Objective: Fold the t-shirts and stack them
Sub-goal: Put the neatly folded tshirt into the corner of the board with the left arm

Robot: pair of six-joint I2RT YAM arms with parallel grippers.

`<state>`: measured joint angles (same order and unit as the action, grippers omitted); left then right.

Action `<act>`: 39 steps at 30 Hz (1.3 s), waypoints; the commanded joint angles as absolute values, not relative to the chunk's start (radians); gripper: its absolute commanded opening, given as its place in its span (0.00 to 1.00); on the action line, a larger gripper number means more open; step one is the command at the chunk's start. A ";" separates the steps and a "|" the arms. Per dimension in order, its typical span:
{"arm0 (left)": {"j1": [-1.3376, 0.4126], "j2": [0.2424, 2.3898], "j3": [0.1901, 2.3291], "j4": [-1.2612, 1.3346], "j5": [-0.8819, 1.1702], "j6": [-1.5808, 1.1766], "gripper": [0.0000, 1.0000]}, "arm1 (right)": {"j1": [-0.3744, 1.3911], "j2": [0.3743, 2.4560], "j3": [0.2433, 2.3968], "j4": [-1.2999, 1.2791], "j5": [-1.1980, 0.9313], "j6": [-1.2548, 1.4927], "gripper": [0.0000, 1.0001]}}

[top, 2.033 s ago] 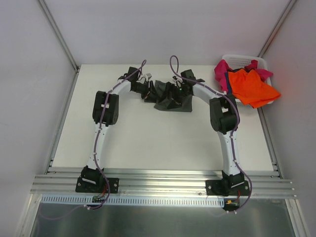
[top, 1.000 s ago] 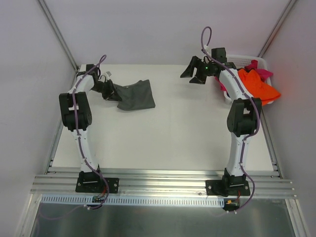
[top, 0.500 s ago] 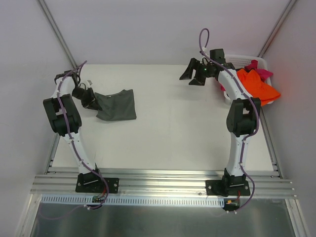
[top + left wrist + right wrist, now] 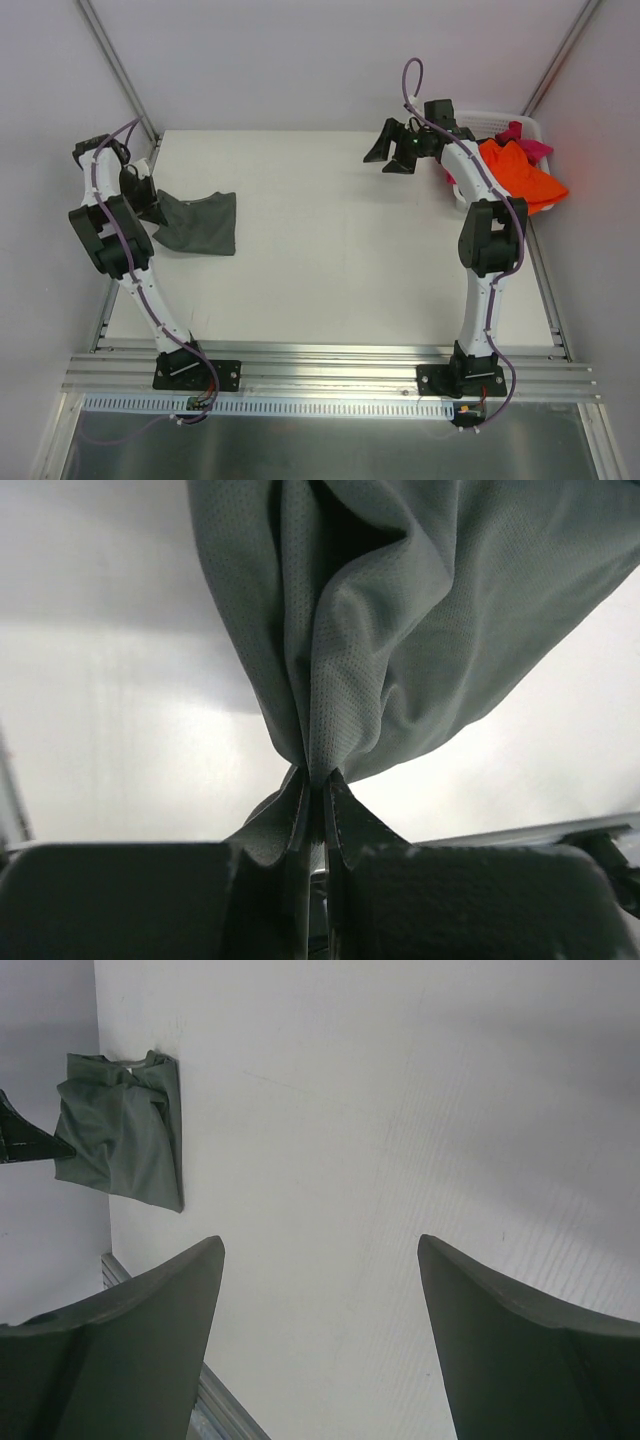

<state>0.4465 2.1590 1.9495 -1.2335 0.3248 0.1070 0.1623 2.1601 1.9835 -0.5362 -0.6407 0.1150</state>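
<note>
My left gripper is pinching the t-shirt's edge point(image 4: 164, 216) that faces the side bar point(image 4: 108, 308), so it should keep pulling the folded dark grey-olive t-shirt until the t-shirt lies along that bar.
The dark grey-olive t-shirt point(image 4: 200, 224) lies folded at the table's far left edge; it also shows in the right wrist view point(image 4: 125, 1130). My left gripper point(image 4: 150, 208) is shut on its left edge, the cloth point(image 4: 400, 630) pinched between the fingers point(image 4: 345, 815). My right gripper point(image 4: 392, 152) hangs open and empty above the back right of the table, jaws wide apart point(image 4: 320, 1250). The orange t-shirt point(image 4: 520, 175) and the magenta-pink t-shirt point(image 4: 450, 150) are heaped in the basket. No dark blue shirt shows clearly.
A white plastic laundry basket point(image 4: 490, 120) stands at the back right corner. Metal frame rails point(image 4: 330, 375) run along the table's near edge and its left side point(image 4: 110, 300). White walls enclose the back and sides.
My left gripper has dragged the grey-olive shirt from the back centre to the far left edge of the table. My right gripper rose and swung to the back right, now still.
</note>
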 commanded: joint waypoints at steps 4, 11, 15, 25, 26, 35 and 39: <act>0.505 2.212 2.089 -1.351 0.175 0.189 0.00 | 0.172 2.154 1.987 -0.522 -0.650 0.110 0.83; 0.541 2.243 2.100 -1.368 0.109 0.198 0.00 | 0.172 2.158 1.987 -0.511 -0.655 0.120 0.83; 0.552 2.278 2.149 -1.367 0.068 0.204 0.00 | 0.173 2.160 1.987 -0.506 -0.653 0.121 0.83; 0.552 2.396 2.278 -1.338 0.005 0.198 0.00 | 0.173 2.148 1.973 -0.508 -0.649 0.112 0.83; 0.552 2.404 2.278 -1.330 0.005 0.198 0.00 | 0.175 2.146 1.970 -0.509 -0.649 0.112 0.83; 0.552 2.424 2.290 -1.304 -0.032 0.178 0.00 | 0.176 2.140 1.956 -0.508 -0.644 0.109 0.83; 0.552 2.431 2.306 -1.301 -0.061 0.173 0.00 | 0.179 2.137 1.956 -0.508 -0.646 0.107 0.83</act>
<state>0.5499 2.4283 2.2623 -1.2949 -0.0093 0.1833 0.1692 2.1704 1.9488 -0.5278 -0.6407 0.1177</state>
